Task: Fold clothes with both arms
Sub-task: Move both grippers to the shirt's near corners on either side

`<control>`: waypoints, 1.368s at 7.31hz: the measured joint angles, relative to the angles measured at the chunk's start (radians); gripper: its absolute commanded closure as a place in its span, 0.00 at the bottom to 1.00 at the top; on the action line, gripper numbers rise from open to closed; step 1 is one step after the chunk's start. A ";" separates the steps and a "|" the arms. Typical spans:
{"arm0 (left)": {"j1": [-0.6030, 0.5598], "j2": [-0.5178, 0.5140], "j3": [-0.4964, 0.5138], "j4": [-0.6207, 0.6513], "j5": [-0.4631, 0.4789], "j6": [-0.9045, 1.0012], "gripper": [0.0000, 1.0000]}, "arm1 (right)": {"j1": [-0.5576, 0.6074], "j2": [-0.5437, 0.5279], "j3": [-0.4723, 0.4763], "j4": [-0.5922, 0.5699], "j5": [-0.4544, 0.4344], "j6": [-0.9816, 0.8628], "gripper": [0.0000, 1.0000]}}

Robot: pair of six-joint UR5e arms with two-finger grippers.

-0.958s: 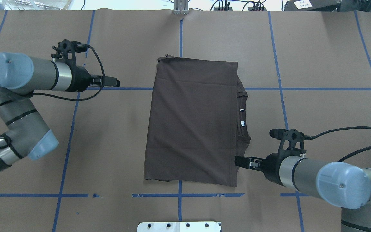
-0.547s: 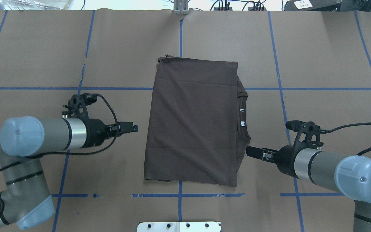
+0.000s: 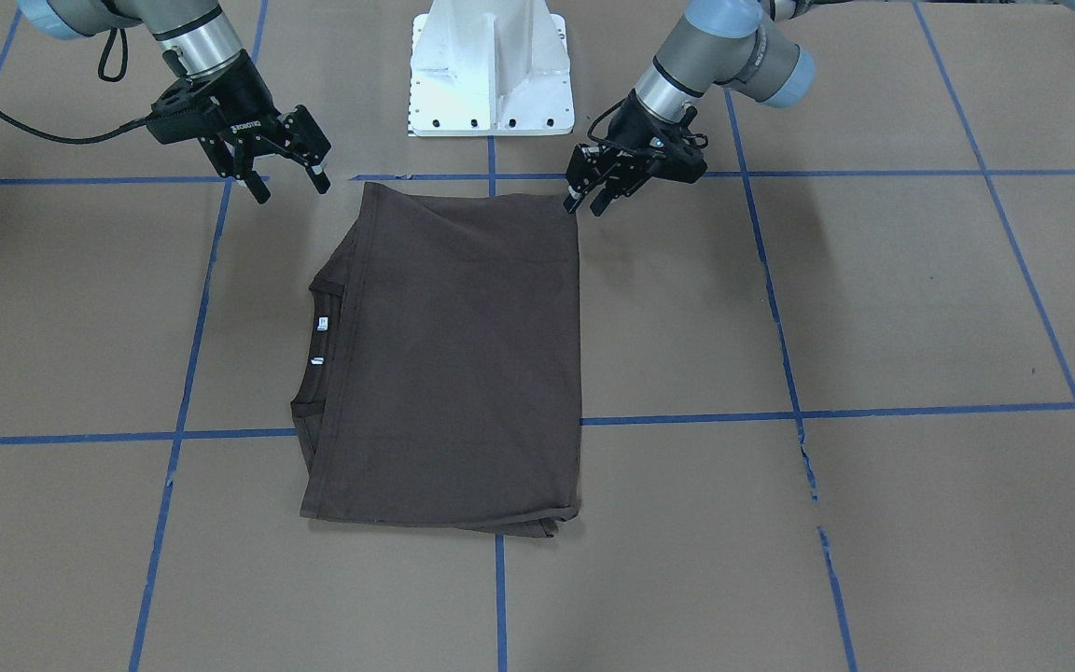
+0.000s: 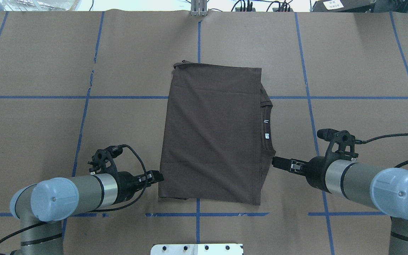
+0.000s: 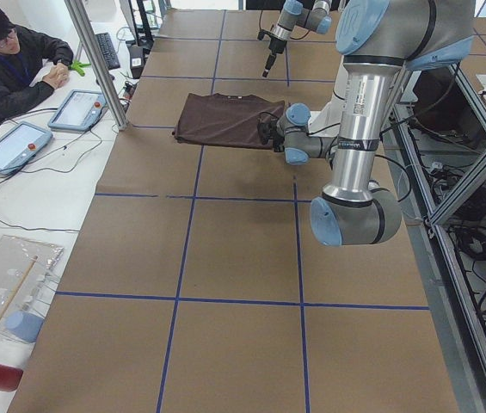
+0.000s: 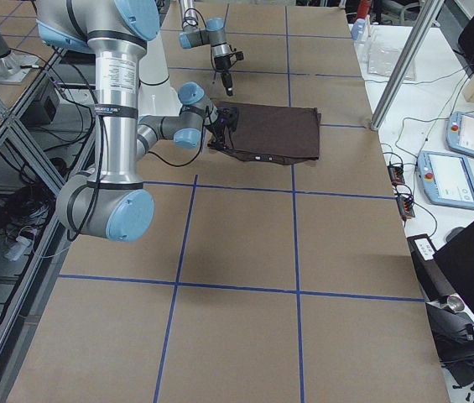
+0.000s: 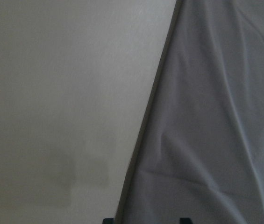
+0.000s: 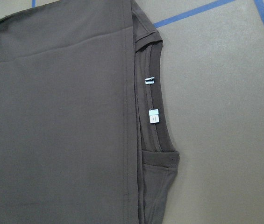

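I expect the whole shirt (image 3: pixel 453 358) to slide toward me when I pull its near edge, because the far edge (image 3: pixel 444 520) is lying loose and free on the paper.
The dark brown T-shirt (image 4: pixel 211 131) lies folded into a flat rectangle mid-table, its collar and white tags (image 4: pixel 266 135) showing along the right edge. My left gripper (image 4: pixel 158 176) is low at the shirt's near-left corner. It is open, and in the left wrist view its fingertips straddle the shirt's edge (image 7: pixel 141 140). In the front-facing view the left gripper (image 3: pixel 586 203) hangs just over that corner. My right gripper (image 4: pixel 276 162) stands open and empty beside the collar edge, clear of the cloth. The front-facing view shows the right gripper (image 3: pixel 290 187) with spread fingers. The collar and tags (image 8: pixel 153 116) form a narrow strip in the right wrist view, between the shirt's body and bare table.
Brown paper with blue tape lines (image 4: pixel 306 97) covers the table. The white base plate (image 4: pixel 197 249) sits at the near edge, a metal post (image 4: pixel 198 7) at the far edge. A person (image 5: pixel 10 69) sits beyond the table with tablets (image 5: pixel 75 107).
My left arm swung from the far left side down to the shirt's near-left corner. My right gripper backed away from the shirt's near-right corner and shifted beside the collar.
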 measured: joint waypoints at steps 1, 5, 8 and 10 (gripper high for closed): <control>0.018 -0.006 0.006 0.004 0.009 -0.012 0.44 | 0.001 -0.001 -0.001 0.000 0.000 0.002 0.00; 0.059 -0.028 0.032 0.009 0.032 -0.056 0.51 | 0.003 -0.001 -0.002 0.000 0.000 0.007 0.00; 0.061 -0.034 0.036 0.010 0.046 -0.063 0.59 | 0.004 -0.001 -0.003 0.000 -0.001 0.008 0.00; 0.061 -0.035 0.042 0.010 0.053 -0.067 0.59 | 0.005 -0.001 -0.003 0.000 0.000 0.008 0.00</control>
